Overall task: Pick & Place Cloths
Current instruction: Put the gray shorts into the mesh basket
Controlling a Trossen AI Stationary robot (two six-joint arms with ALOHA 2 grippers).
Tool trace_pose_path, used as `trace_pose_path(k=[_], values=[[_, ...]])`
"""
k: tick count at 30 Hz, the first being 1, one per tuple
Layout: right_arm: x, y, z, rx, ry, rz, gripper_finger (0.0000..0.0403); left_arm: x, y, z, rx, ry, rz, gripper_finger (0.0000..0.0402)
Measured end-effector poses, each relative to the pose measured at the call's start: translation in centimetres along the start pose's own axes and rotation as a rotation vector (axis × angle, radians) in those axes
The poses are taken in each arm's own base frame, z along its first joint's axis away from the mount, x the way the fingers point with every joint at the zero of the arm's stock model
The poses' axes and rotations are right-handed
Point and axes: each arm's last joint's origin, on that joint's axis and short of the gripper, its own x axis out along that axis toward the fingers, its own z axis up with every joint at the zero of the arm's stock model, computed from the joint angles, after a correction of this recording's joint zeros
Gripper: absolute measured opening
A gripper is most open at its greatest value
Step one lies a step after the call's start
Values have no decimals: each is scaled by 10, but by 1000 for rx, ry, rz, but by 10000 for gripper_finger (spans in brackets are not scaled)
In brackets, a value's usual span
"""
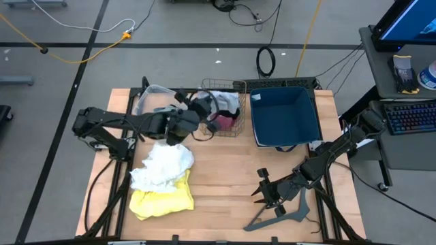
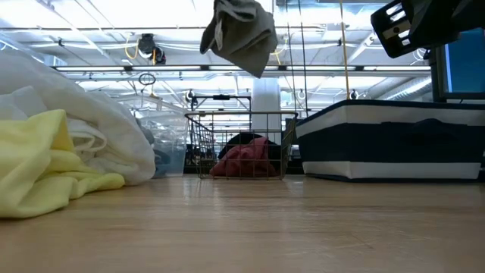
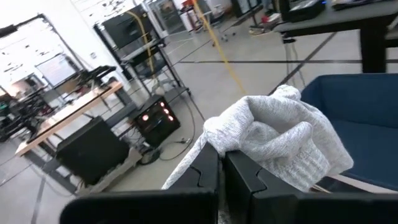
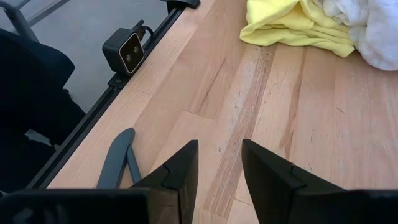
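The light grey cloth (image 2: 242, 36) is hanging bunched and clear over the wire basket's open top (image 1: 227, 118), so the robot's left gripper should keep going down until the cloth is inside, then let go.
A light grey cloth (image 3: 280, 140) hangs high over the table (image 2: 242, 34), with my left gripper (image 3: 221, 168) shut on it beside the wire basket (image 1: 221, 112). In the basket lie a maroon cloth (image 2: 246, 161) and a black one. A white cloth (image 1: 163, 163) lies on the wood at the left, partly on top of a yellow cloth (image 1: 163, 199). My right gripper (image 4: 219, 165) stands open over bare wood near the front right (image 1: 262, 194), holding nothing. My left gripper pinches a bunched fold of the grey cloth (image 3: 233, 146) between its two shut fingers. The fingers reach out about level from the table's left side. The cloth bulges past the fingertips and hangs slack below them, lifted clear of table and basket.
A dark blue bin (image 1: 285, 119) stands at the back right, next to the basket. A thin grey hanger (image 1: 279, 216) lies by my right gripper near the front edge. A clear container (image 1: 155, 95) sits at the back left. Bare wood lies in the middle of the table.
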Motion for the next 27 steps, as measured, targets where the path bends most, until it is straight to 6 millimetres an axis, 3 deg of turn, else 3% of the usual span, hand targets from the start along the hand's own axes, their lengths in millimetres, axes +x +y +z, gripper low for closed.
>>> trace_pose_path(k=[11,17,27], values=[[0,0,0,0,0,0,116,29,19,-5,-85,39,7,4],[0,0,0,0,0,0,116,49,27,-19,-113,125,-2,3],[0,0,0,0,0,0,116,93,8,-52,-121,269,-90,7]])
